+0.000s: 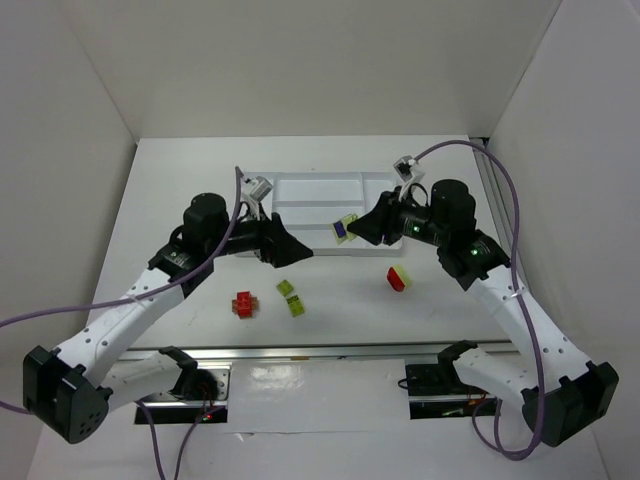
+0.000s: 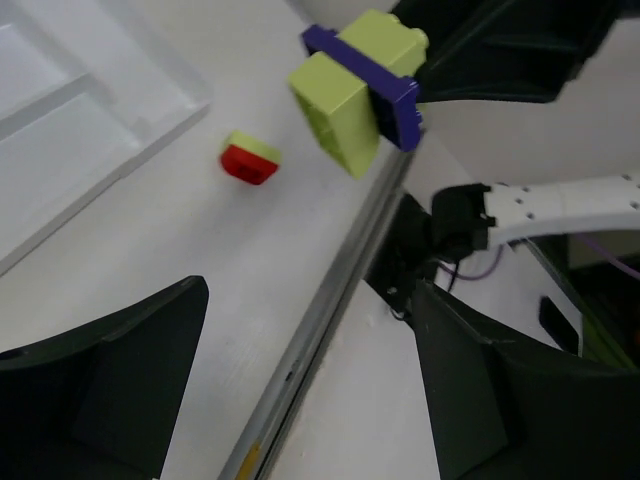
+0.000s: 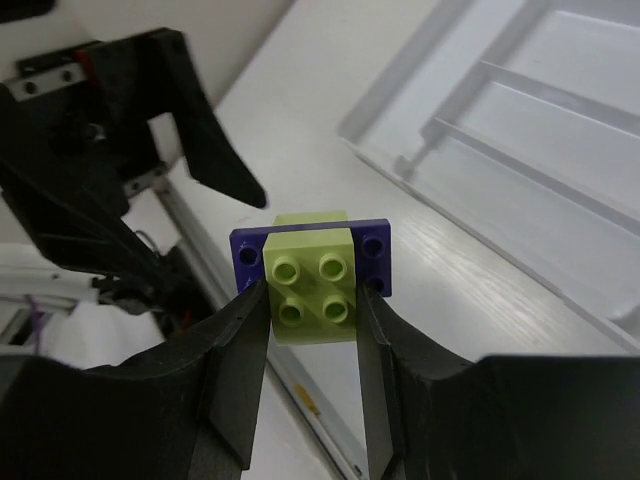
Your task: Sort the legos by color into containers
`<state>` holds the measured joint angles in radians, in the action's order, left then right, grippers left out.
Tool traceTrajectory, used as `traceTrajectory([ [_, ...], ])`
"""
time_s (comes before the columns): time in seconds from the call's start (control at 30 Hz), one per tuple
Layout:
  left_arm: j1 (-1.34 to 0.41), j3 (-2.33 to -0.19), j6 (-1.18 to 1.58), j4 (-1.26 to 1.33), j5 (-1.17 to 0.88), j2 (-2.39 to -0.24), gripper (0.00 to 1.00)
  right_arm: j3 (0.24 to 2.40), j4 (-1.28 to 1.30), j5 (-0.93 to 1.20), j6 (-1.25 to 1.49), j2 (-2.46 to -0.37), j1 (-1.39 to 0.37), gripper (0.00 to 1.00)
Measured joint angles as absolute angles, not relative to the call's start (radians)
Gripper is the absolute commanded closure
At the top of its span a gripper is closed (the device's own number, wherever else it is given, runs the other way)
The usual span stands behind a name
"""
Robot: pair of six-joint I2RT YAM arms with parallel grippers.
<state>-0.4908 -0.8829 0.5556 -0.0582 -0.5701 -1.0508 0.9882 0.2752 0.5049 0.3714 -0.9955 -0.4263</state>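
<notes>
A dark purple plate (image 2: 364, 80) is joined to the yellow-green bricks in my right gripper's stack. My left gripper should therefore pull off the free yellow-green brick (image 2: 336, 112) before sorting.
My right gripper (image 1: 360, 230) (image 3: 312, 325) is shut on a stack of yellow-green bricks with a dark purple plate between them (image 3: 315, 285). It holds the stack (image 1: 345, 228) in the air over the near edge of the white divided tray (image 1: 310, 190). The stack shows in the left wrist view (image 2: 360, 85) too. My left gripper (image 1: 297, 253) (image 2: 310, 400) is open and empty, facing the stack from the left. On the table lie a red-and-yellow brick (image 1: 399, 278) (image 2: 250, 158), a red-orange brick (image 1: 244, 304) and a yellow-green pair (image 1: 291, 297).
The tray (image 3: 530, 150) (image 2: 90, 110) lies at mid-table, its sections showing no bricks. A metal rail (image 1: 320, 352) runs along the near table edge. White walls close in the left, right and back.
</notes>
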Motion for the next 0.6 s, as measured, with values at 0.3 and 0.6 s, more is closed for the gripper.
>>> traceTrajectory([
  [0.3,-0.473,-0.847,0.635,0.276,-0.936,-1.239,0.01,0.957,0.146,0.747,0.499,-0.968,-0.401,0.69],
  [0.6,-0.473,-0.844,0.699,0.469,-1.01,-1.233,0.15,0.941,0.092,0.836,0.556,-0.973,-0.4,0.66],
])
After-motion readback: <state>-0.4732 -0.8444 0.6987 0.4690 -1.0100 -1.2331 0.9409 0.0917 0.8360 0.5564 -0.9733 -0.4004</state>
